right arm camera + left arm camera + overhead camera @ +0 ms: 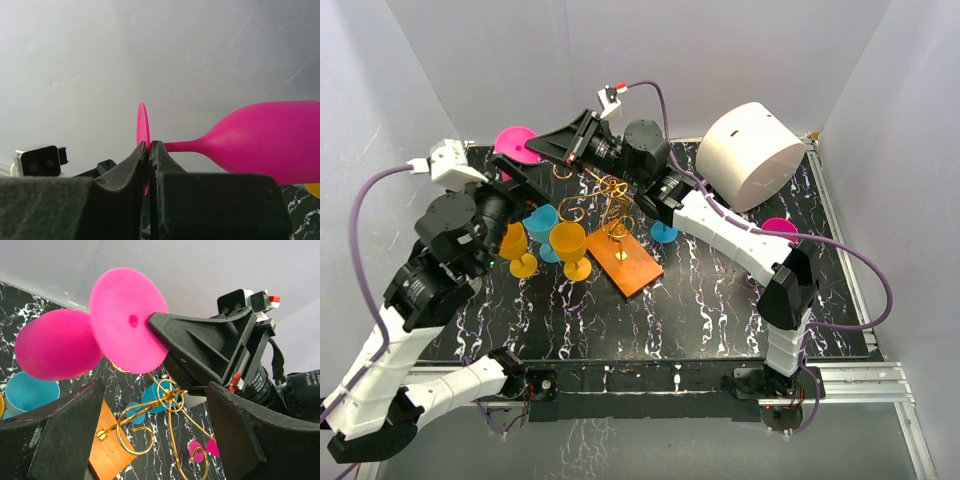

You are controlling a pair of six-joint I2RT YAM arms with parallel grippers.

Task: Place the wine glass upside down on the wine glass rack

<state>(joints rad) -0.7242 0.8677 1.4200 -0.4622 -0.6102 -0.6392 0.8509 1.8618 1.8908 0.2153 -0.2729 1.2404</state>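
Observation:
My right gripper is reaching across the rack's curled arms, so my left gripper should grab the free edge of the pink wine glass's foot before hanging up the glass.
The pink wine glass is held in the air upside down, its foot disc up and its bowl pointing down. My right gripper is shut on the rim of the foot disc; in the top view it reaches to the back left with the foot. The wine glass rack, gold wire with curled arms on an orange base, stands just right of the glass, and its arms show below the glass. My left gripper is open and empty, just in front of the glass.
Two yellow glasses and a teal glass stand left of the rack. Another teal glass stands to its right and a pink one farther right. A large white cylinder lies at the back right.

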